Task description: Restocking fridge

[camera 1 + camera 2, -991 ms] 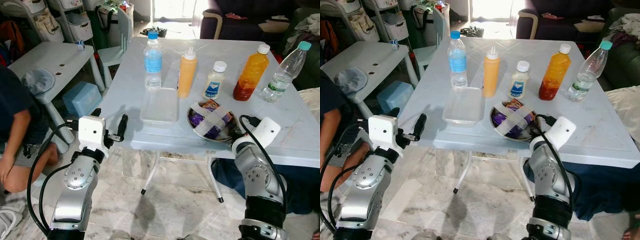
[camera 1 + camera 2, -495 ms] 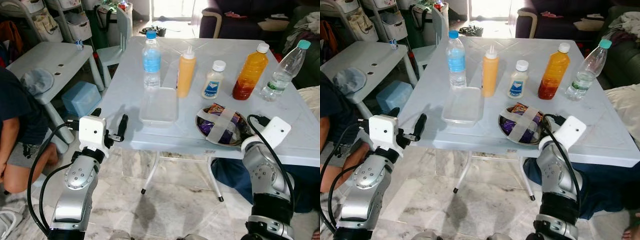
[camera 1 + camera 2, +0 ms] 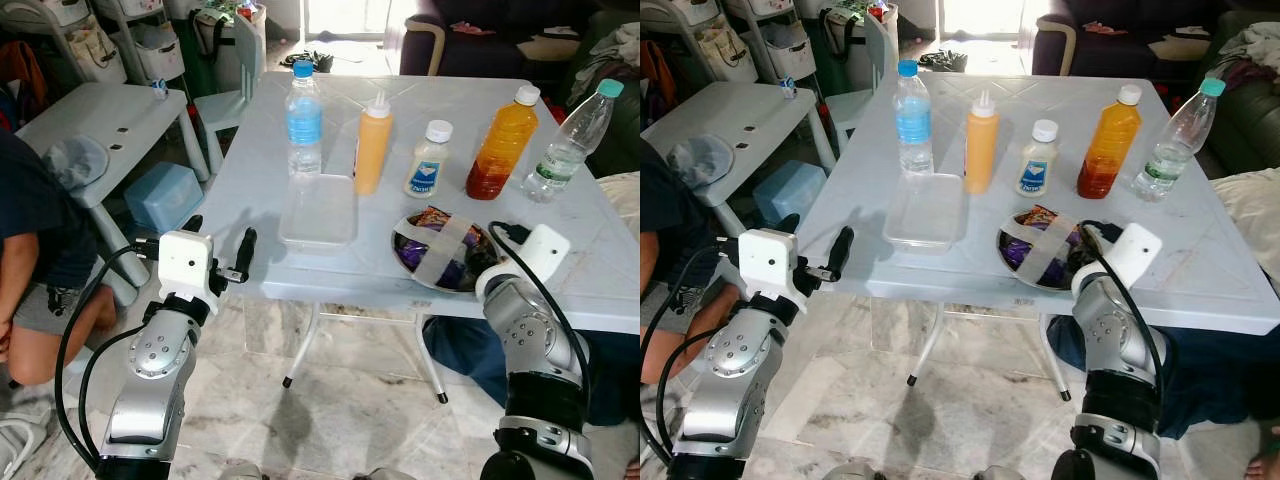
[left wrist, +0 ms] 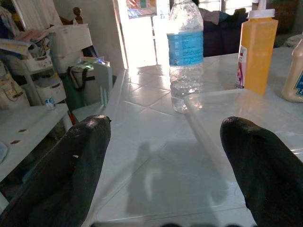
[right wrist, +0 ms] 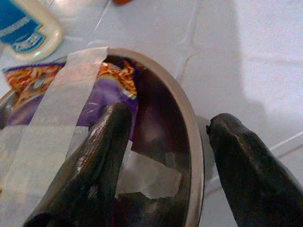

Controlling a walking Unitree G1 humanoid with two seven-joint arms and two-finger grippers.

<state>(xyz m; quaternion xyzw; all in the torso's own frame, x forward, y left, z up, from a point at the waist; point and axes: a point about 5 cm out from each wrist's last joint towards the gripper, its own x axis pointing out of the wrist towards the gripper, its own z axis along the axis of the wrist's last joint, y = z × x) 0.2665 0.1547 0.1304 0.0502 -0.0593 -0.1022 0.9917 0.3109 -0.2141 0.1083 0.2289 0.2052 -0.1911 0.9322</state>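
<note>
My gripper will carry the metal bowl, and the purple snack packet (image 3: 452,272) will ride along in place, because crossed strips of tape (image 3: 439,247) reach the bowl's rim.
On the white table (image 3: 300,270), near its front right, sits a metal bowl (image 5: 187,111) holding a purple snack packet (image 3: 412,250) under crossed strips of tape (image 3: 442,243). My right gripper (image 5: 165,125) is open, one finger inside the bowl and one outside, straddling the right rim. Behind stand a water bottle (image 3: 305,120), an orange squeeze bottle (image 3: 373,145), a mayonnaise bottle (image 3: 428,162), a juice bottle (image 3: 500,145) and a clear teal-capped bottle (image 3: 572,145). A clear lidded container (image 3: 320,210) lies in front of the water bottle. My left gripper (image 3: 220,240) is open at the table's front left edge.
A person (image 3: 30,230) crouches on the floor at the far left. Beside the table on the left stand a white bench (image 3: 90,120) and a blue box (image 3: 163,195). A dark sofa (image 3: 480,40) is behind the table; marble floor lies below.
The bowl has slid slightly to the right on the table. My right wrist swung right, then came back in and up at the bowl's right rim. The left arm has not moved.
</note>
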